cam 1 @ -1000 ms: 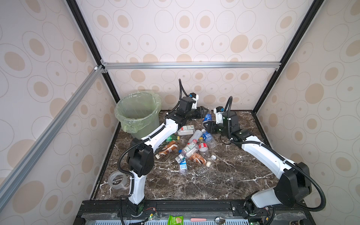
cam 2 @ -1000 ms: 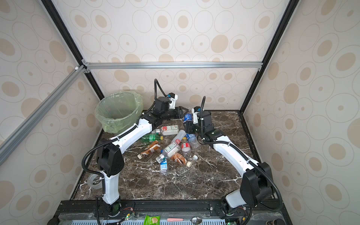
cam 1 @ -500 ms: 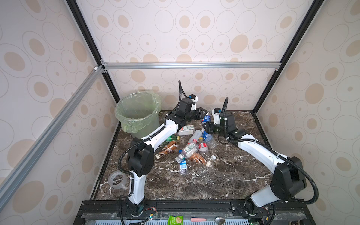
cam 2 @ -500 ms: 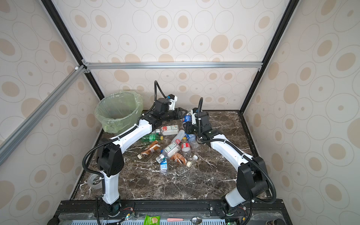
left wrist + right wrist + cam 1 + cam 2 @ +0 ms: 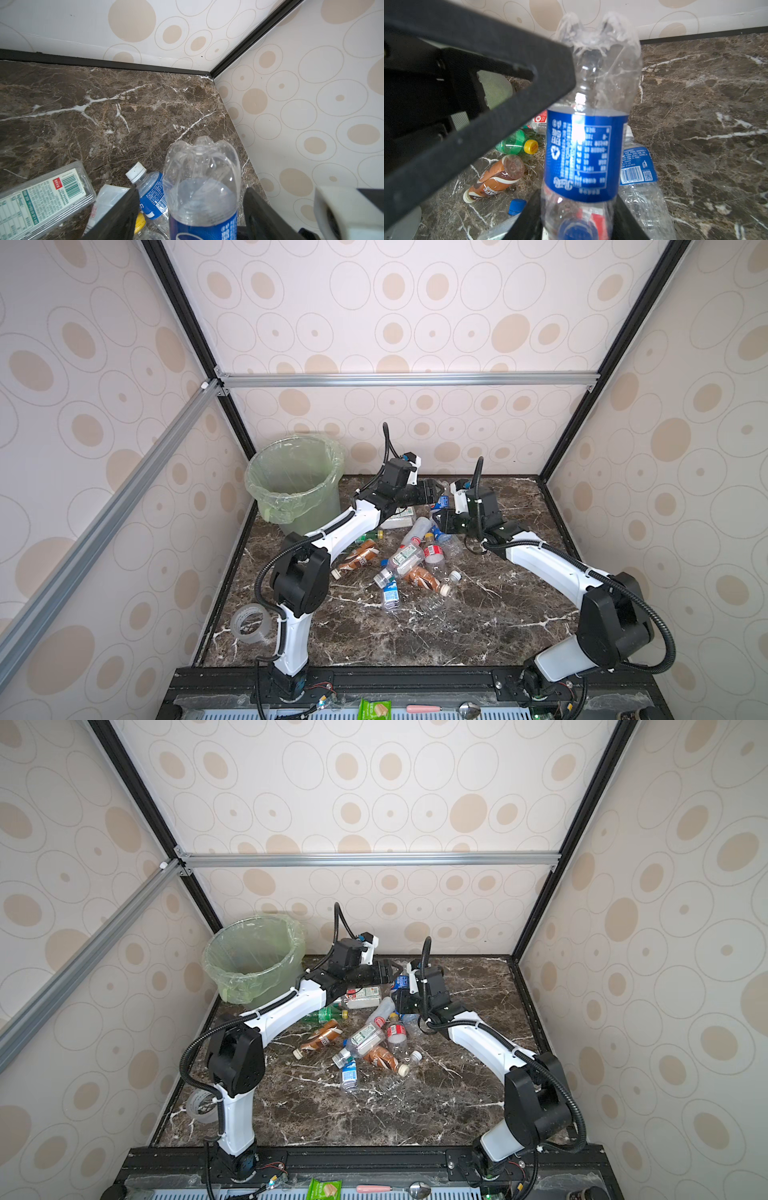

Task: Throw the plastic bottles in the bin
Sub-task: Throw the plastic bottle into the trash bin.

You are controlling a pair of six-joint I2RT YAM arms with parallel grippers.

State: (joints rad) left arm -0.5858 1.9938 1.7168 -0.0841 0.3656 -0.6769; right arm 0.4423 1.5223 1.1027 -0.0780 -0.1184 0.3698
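My left gripper should take the bottle by its blue label [image 5: 400, 982] for the throw, because my right gripper is holding the bottle by its cap end [image 5: 578, 230], far from the bin.
A clear bottle with a blue label [image 5: 583, 153] hangs above the back of the table, between my two grippers. My right gripper [image 5: 577, 220] is shut on its cap end. My left gripper [image 5: 190, 209] stands open around its base, with a gap on each side. Both top views show the bottle [image 5: 442, 502] [image 5: 401, 982] between the left gripper [image 5: 434, 490] and the right gripper [image 5: 445, 523]. Several more plastic bottles [image 5: 409, 558] lie piled mid-table. The green-lined bin [image 5: 299, 510] stands back left.
A green bottle [image 5: 515, 142] and a brown-labelled one [image 5: 496, 178] lie below the held bottle. A tape roll [image 5: 250, 623] sits at the front left. The back wall and right corner post [image 5: 255, 35] are close. A snack packet [image 5: 374, 709] and a spoon [image 5: 467, 709] lie on the front rail.
My right gripper has moved down with the bottle, still shut on its cap end. My left gripper, which was already open, has moved down.
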